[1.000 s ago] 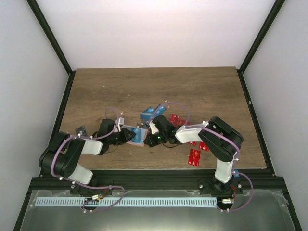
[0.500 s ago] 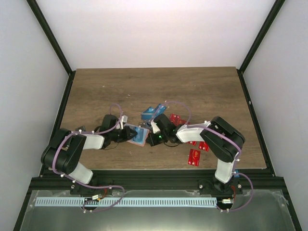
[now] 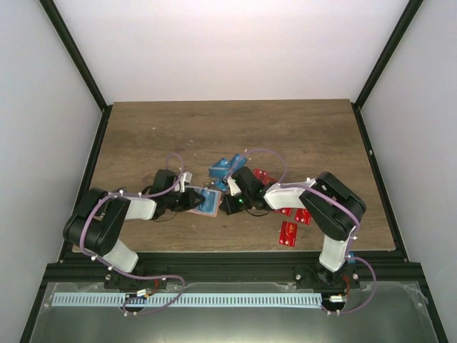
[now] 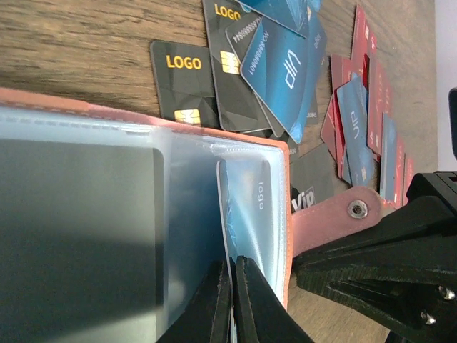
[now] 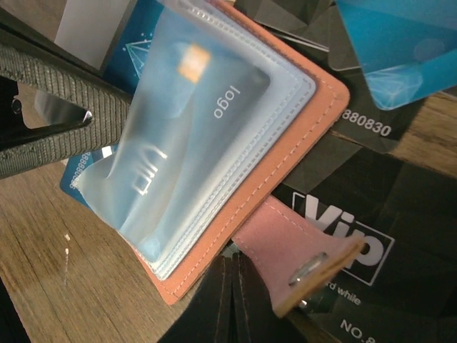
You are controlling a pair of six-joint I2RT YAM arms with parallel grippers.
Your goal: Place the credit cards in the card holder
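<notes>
I can see the blue card slanting up and bulging the clear sleeve with its edge outside, so I should open my left gripper to lay it flat, then push that card edge in.
The tan-orange card holder lies open on the table between both grippers, its clear sleeves facing up. My left gripper is shut on the thin edge of a blue credit card that stands partly inside a sleeve next to the holder's orange rim. In the top view that left gripper is at the holder's left side. My right gripper is shut, its tips against the holder's orange edge beside the pink snap strap. Nothing shows between its fingers.
Loose black and blue cards lie just beyond the holder, with red ones further right. In the top view blue cards lie behind the grippers and red cards near the right arm. A black VIP card lies under the strap.
The left arm has swung a little up and to the right, carrying the blue card further into the holder. The right gripper has edged slightly right and stays shut.
</notes>
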